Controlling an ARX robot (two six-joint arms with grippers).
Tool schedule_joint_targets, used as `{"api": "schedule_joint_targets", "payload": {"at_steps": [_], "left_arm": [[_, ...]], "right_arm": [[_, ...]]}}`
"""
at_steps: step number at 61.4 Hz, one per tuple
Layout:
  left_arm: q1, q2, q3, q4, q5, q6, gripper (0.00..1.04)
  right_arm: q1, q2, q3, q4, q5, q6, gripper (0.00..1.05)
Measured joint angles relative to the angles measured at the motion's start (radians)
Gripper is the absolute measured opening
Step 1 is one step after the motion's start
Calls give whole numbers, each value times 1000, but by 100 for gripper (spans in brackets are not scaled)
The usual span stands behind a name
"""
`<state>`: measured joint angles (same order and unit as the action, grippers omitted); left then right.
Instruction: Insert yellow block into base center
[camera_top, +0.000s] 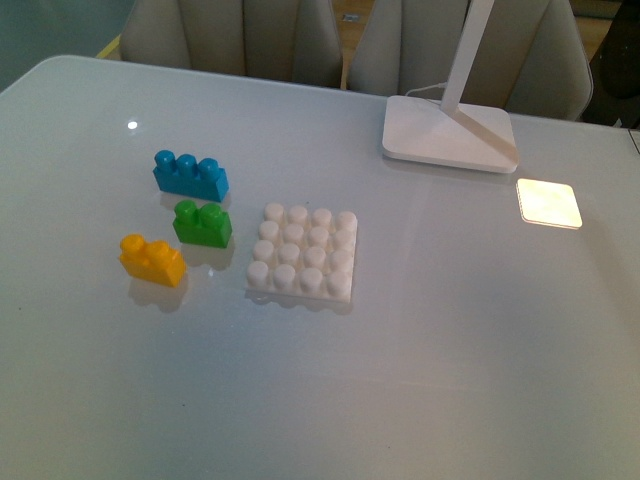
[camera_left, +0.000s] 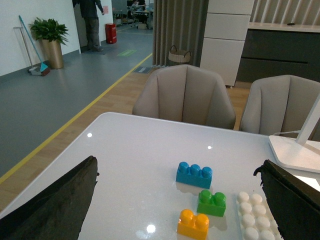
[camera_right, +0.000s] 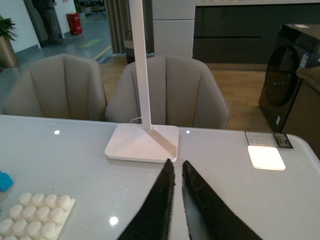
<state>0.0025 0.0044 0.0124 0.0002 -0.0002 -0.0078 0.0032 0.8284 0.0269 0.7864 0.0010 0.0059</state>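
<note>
I expect the base (camera_top: 303, 253) to slide and turn a little when I push the yellow block onto it, because the base lies loose on a glossy tabletop (camera_top: 305, 307).
The yellow block (camera_top: 152, 259) stands on the table left of the base (camera_top: 303, 254), a white square plate of round studs with nothing on it. From the left wrist the yellow block (camera_left: 193, 224) sits low in the picture, the base (camera_left: 254, 220) beside it. My left gripper (camera_left: 177, 172) is open, its dark fingers (camera_left: 60, 205) spread wide above the table, short of the bricks. My right gripper (camera_right: 178, 165) is shut with nothing in it, pointing toward the lamp foot; the base (camera_right: 34, 214) lies off to one side. Neither arm shows in the front view.
A green brick (camera_top: 202, 223) and a blue brick (camera_top: 191, 175) stand just behind the yellow one. A white lamp foot (camera_top: 448, 132) with its stem stands at the back right, a bright square patch (camera_top: 548, 203) beside it. Chairs line the table's far edge.
</note>
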Motion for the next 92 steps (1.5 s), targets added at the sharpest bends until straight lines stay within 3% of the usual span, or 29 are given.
{"api": "schedule_joint_targets", "payload": {"at_steps": [29, 71, 77, 92], "left_arm": [[0, 0, 0, 0, 0, 0, 97], [0, 0, 0, 0, 0, 0, 97], [0, 0, 0, 0, 0, 0, 97], [0, 0, 0, 0, 0, 0, 97]], "right_arm": [[0, -358, -14, -322, 0, 0, 2], [0, -653, -14, -610, 0, 0, 2], [0, -790, -13, -772, -1, 0, 2], [0, -821, -13, -784, -1, -1, 3]]}}
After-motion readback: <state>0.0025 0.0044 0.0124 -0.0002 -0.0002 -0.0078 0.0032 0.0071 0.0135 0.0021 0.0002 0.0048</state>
